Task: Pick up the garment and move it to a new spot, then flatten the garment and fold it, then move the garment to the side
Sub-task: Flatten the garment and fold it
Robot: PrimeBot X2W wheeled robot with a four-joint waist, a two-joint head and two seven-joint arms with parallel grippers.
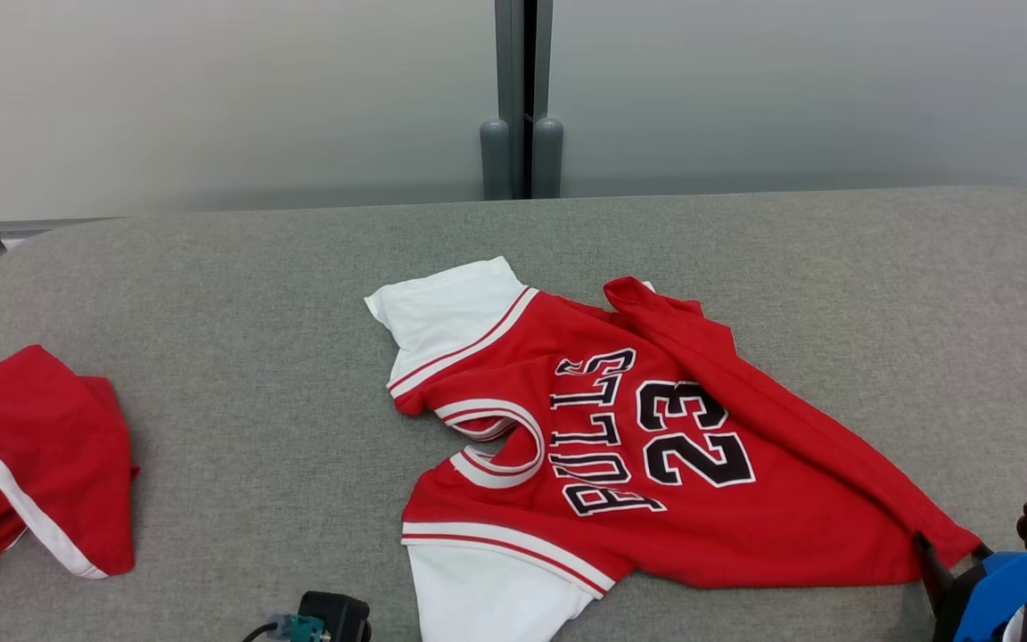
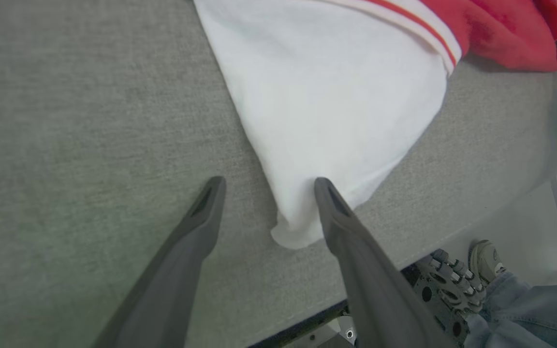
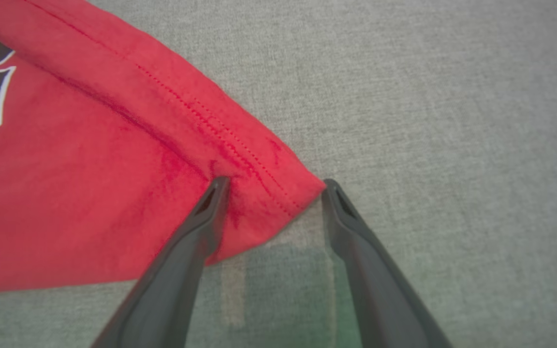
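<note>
A white speck (image 1: pixel 649 285) shows from behind the jersey's folded far edge (image 1: pixel 672 314). I should expect a hidden tag when I lift the jersey and spread it out.
The garment (image 1: pixel 656 446) is a red jersey with white sleeves, lettered "BULLS 23", lying crumpled on the grey padded table (image 1: pixel 210 294). In the left wrist view my left gripper (image 2: pixel 269 186) is open, its two fingers straddling the tip of the white sleeve (image 2: pixel 336 96) near the table's front edge. My right gripper (image 3: pixel 276 185) is open too, with the red hem corner (image 3: pixel 278 188) of the jersey lying between its fingertips. In the head view the right gripper (image 1: pixel 955 557) sits at the jersey's lower right corner.
A second red piece with white trim (image 1: pixel 32 464) lies at the table's left edge. Frosted panels with two grey posts (image 1: pixel 521 160) stand behind the table. Below the front edge a person's shoe (image 2: pixel 486 256) and jeans leg (image 2: pixel 539 309) show.
</note>
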